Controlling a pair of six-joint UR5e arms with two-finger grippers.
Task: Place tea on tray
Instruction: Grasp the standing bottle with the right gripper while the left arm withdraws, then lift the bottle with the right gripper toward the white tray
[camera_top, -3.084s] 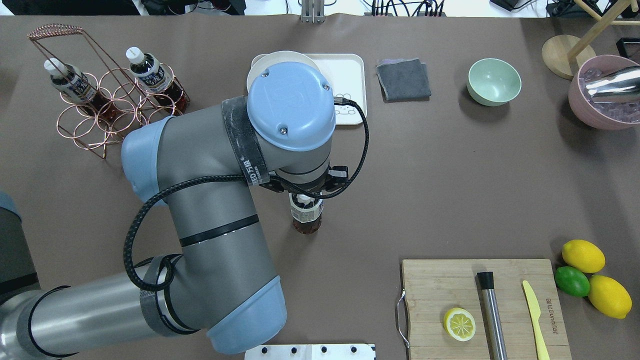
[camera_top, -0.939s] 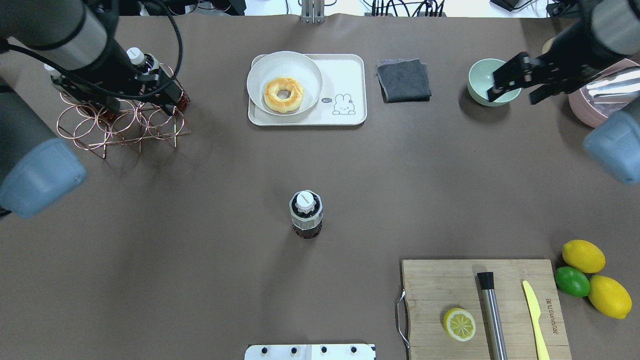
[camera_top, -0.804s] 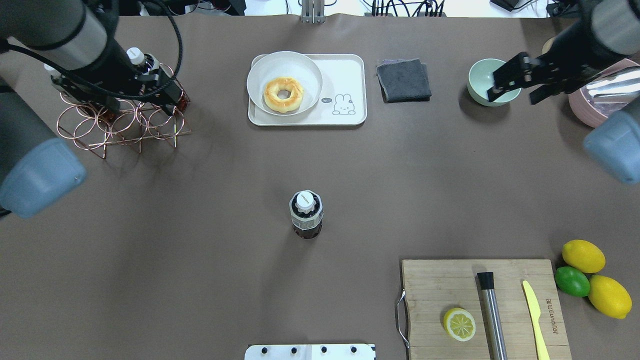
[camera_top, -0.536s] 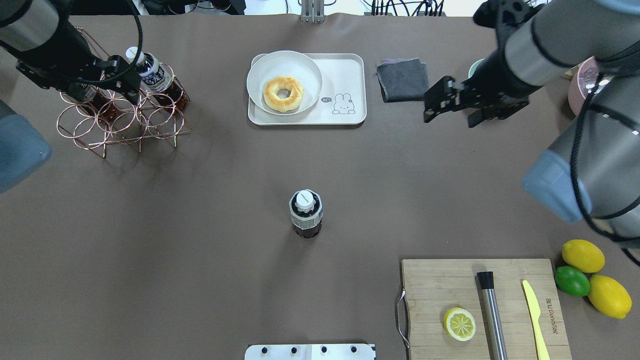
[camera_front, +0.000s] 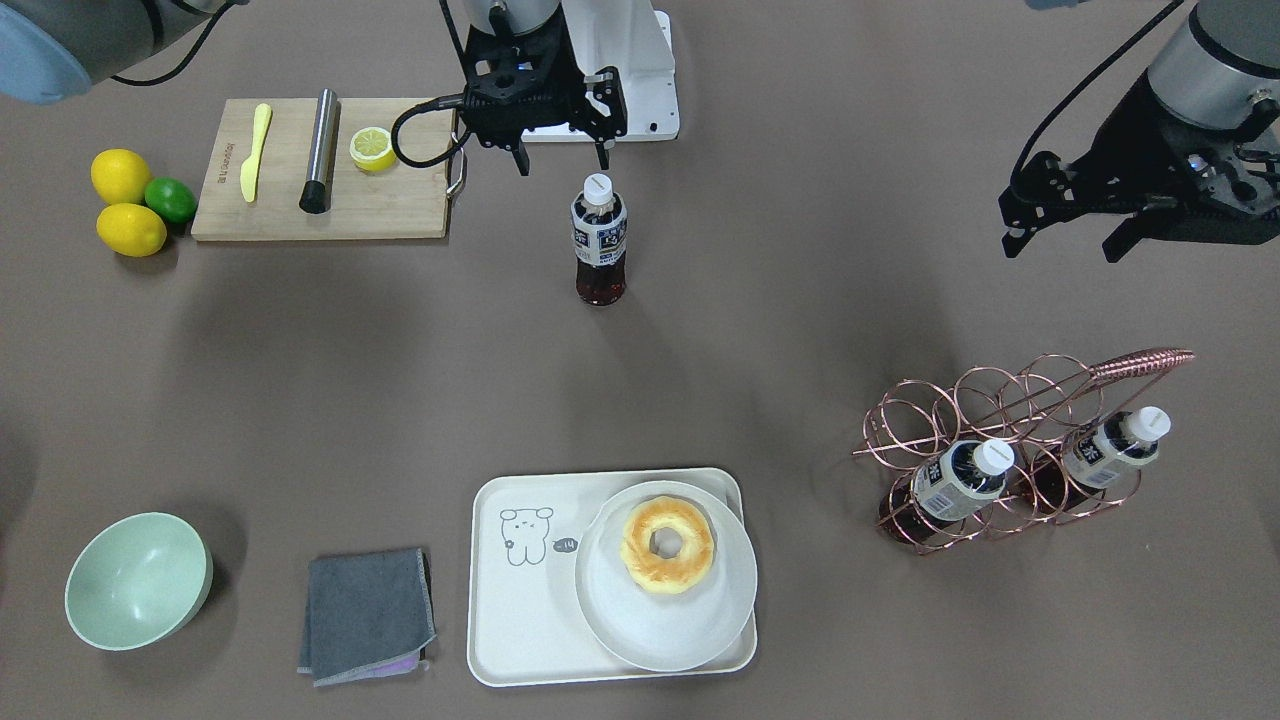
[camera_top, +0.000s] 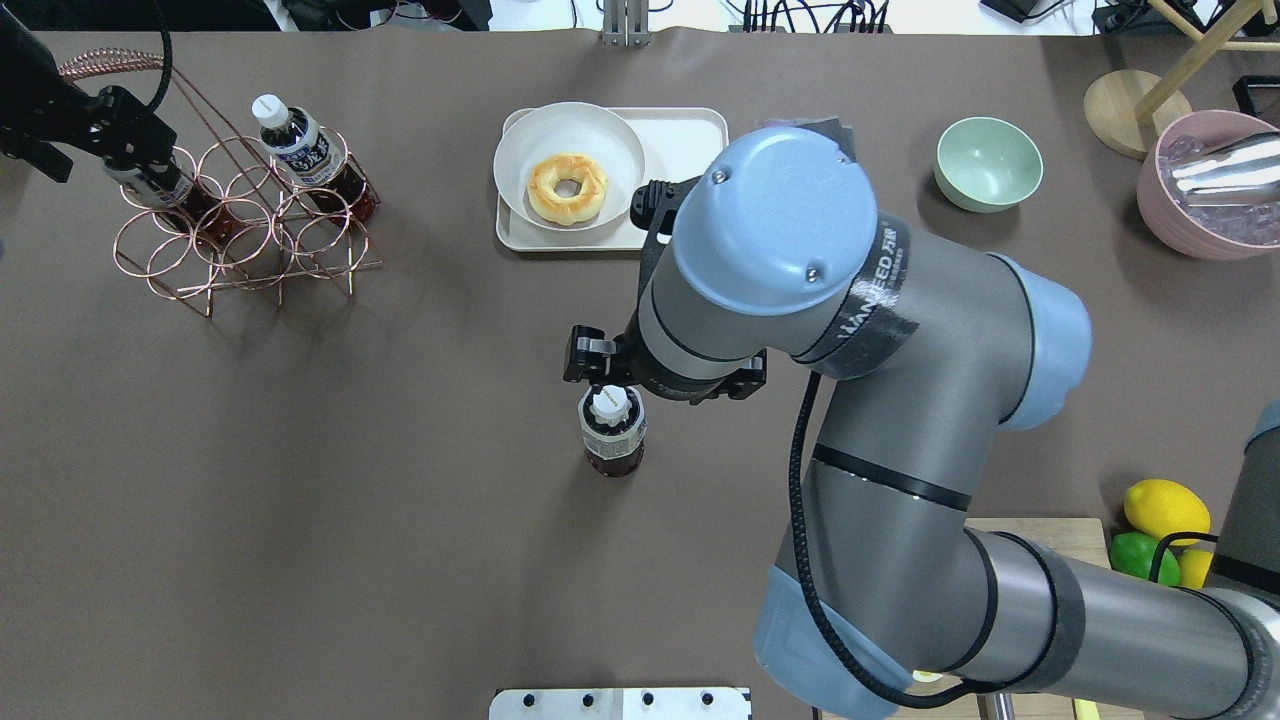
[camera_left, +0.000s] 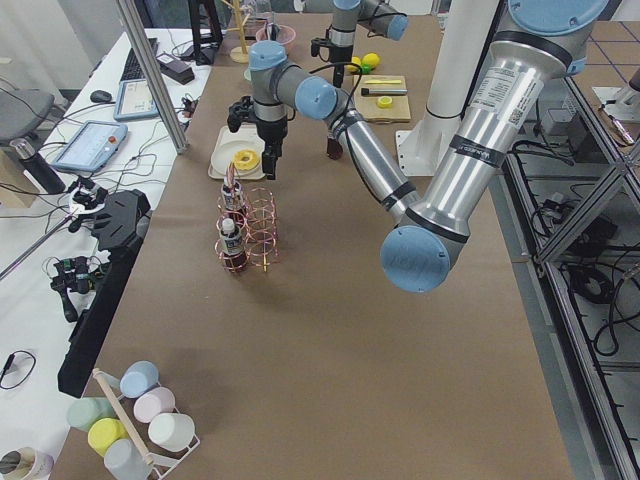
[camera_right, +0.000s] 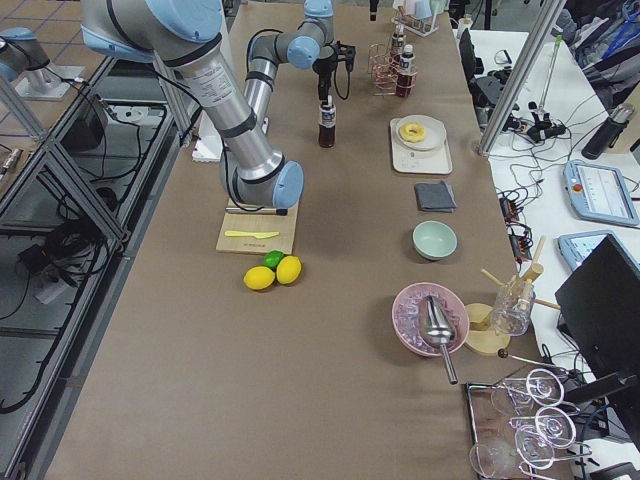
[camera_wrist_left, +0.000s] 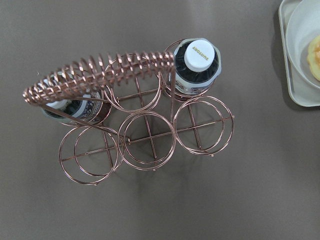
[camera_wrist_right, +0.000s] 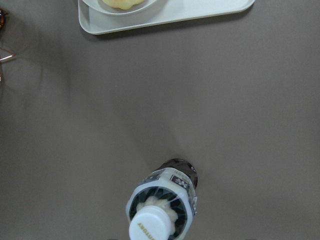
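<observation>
My gripper will bring up the tea bottle (camera_front: 600, 250) whole and hanging upright when it lifts the bottle by the cap, because the white cap (camera_front: 597, 188) sits squarely closed on the bottle's neck.
One tea bottle (camera_top: 612, 432) stands upright alone on the brown table mid-way; it also shows in the front view (camera_front: 600, 240) and low in the right wrist view (camera_wrist_right: 161, 206). My right gripper (camera_front: 563, 165) hangs open just above and on the robot's side of its cap, touching nothing. The cream tray (camera_front: 520, 600) with the line drawing holds a white plate (camera_front: 700, 630) with a donut (camera_front: 667, 545); the tray also shows in the overhead view (camera_top: 690, 135). My left gripper (camera_front: 1063, 250) is open and empty above the copper rack (camera_front: 1010, 420).
The rack (camera_wrist_left: 145, 145) holds two more tea bottles (camera_front: 960, 478) (camera_front: 1108, 450). A wooden cutting board (camera_front: 330, 215) carries a half lemon (camera_front: 372, 148), a muddler and a yellow knife. Lemons and a lime (camera_front: 173, 202), a green bowl (camera_front: 138, 580) and a grey cloth (camera_front: 367, 612) lie around.
My left arm has left the middle bottle and moved back over the rack at the far left. My right arm has swung in from the far right to just above the bottle.
</observation>
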